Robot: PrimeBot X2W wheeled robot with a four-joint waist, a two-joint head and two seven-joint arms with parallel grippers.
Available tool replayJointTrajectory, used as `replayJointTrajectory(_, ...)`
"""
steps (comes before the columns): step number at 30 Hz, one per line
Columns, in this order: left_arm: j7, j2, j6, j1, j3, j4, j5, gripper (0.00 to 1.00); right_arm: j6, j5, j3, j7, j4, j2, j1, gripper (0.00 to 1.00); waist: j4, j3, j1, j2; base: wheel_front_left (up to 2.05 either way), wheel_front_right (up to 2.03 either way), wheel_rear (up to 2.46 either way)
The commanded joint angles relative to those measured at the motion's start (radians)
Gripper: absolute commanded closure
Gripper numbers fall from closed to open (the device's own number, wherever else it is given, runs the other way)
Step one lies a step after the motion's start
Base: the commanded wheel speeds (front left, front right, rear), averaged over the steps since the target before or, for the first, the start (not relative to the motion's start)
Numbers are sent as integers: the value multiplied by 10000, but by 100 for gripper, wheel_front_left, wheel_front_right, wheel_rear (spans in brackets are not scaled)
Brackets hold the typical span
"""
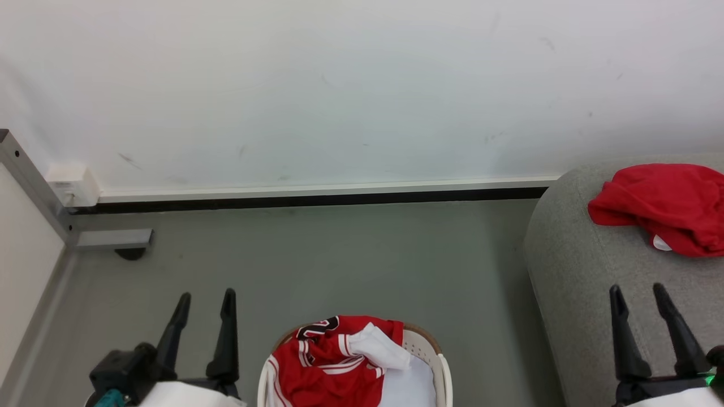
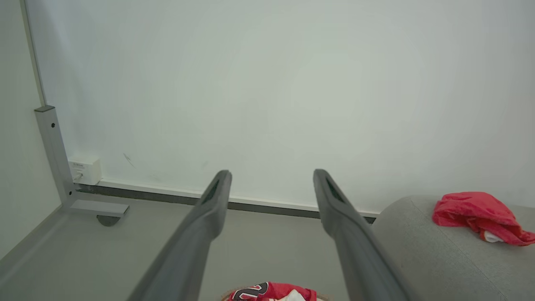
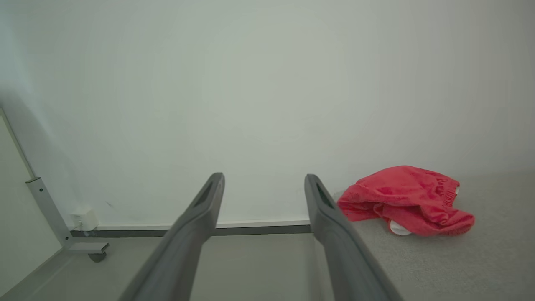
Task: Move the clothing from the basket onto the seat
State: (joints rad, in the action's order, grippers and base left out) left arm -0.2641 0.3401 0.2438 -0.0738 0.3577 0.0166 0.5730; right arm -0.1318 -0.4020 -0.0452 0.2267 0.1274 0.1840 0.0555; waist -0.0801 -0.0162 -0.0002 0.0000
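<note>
I can see the basket's flat white bottom (image 1: 411, 386) next to the red jersey (image 1: 332, 374), so I should expect the basket to be empty when I lift the red jersey out.
A red jersey (image 1: 331, 362) with white stripes and black-and-white trim lies bunched in the white basket (image 1: 445, 367) at the bottom centre of the head view; its top edge shows as the jersey (image 2: 271, 291) in the left wrist view. Another red garment (image 1: 664, 206) lies crumpled on the grey seat (image 1: 577, 265) at the right, seen also as the garment (image 2: 480, 215) and the garment (image 3: 405, 200). My left gripper (image 1: 205, 298) hangs open left of the basket, empty. My right gripper (image 1: 639, 293) stands open over the seat's near part, empty, short of the red garment.
A white wall with a dark skirting strip (image 1: 317, 199) runs across the back. A grey metal frame leg with a foot (image 1: 107, 237) and a small white box (image 1: 73, 185) stand at the left. Grey floor (image 1: 339, 265) lies between basket, wall and seat.
</note>
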Motion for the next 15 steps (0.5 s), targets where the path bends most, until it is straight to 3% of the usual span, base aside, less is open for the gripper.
replayJointTrajectory(1,-1,-82,-88,235,-136,-23,-172,0,22,193,68,84,-129,-92,-180,0,17,19,2,0,0,0,0)
replayJointTrajectory(6,-3,-618,-484,798,-754,-153,-779,0,22,543,-21,217,-282,-672,-593,0,39,47,2,0,0,0,0)
replayJointTrajectory(15,-4,-1243,-1163,940,-1428,-480,-1446,0,22,733,-264,244,-221,-799,-259,0,84,27,2,0,0,0,0)
